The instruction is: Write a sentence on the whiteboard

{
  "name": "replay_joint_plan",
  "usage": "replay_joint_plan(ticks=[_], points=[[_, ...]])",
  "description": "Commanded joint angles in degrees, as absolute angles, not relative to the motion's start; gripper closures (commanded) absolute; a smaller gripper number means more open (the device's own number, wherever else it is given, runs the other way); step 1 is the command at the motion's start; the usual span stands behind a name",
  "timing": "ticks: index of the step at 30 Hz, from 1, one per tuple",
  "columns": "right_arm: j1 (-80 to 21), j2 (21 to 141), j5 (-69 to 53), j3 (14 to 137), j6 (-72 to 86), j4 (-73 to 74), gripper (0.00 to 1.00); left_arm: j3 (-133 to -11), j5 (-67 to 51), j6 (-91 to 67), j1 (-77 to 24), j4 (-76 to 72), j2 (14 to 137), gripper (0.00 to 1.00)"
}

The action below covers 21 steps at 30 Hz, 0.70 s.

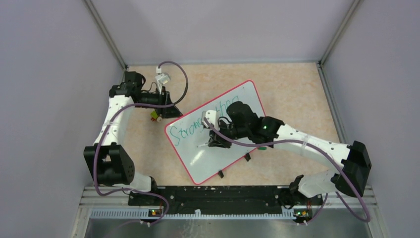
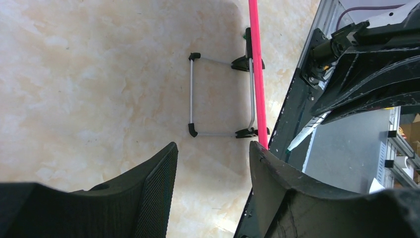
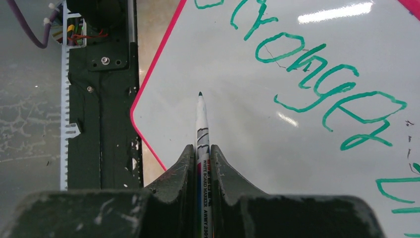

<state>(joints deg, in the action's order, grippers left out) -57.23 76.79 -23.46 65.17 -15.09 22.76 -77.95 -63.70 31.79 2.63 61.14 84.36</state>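
The whiteboard's rim passes my open left gripper's finger; I'll shift and clamp it before the marker writes.
The whiteboard lies askew mid-table, red-pink rim all round. The sentence in green reads "Stronger" with more letters further along, under my right arm. The right wrist view shows "tronger" and further strokes at the right edge. My right gripper is shut on a white board marker. Its green tip hangs over bare board below the writing; contact cannot be told. My left gripper is open at the board's far-left edge, the rim running up from its right finger.
A wire stand with black clips props the board from below. Two black clips stick out at its near edge. A small yellow and red object lies by the left gripper. The black base rail runs along the near edge; walls enclose the table.
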Motion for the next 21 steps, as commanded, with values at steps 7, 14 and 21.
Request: replay_joint_plan(ticks=[7, 14, 21], points=[[-59.43, 76.02, -25.84, 64.14, -14.96, 18.37, 1.0, -81.55, -69.11, 30.28, 2.94, 63.35, 81.07, 0.38], [-59.72, 74.99, -25.54, 63.66, -15.73, 18.9, 1.0, -81.96, -67.72, 25.81, 3.71, 59.23, 81.85, 0.37], [-59.77, 75.16, -23.27, 63.38, -15.49, 17.29, 1.0, -79.81, -69.89, 27.44, 3.53, 60.29, 82.94, 0.41]])
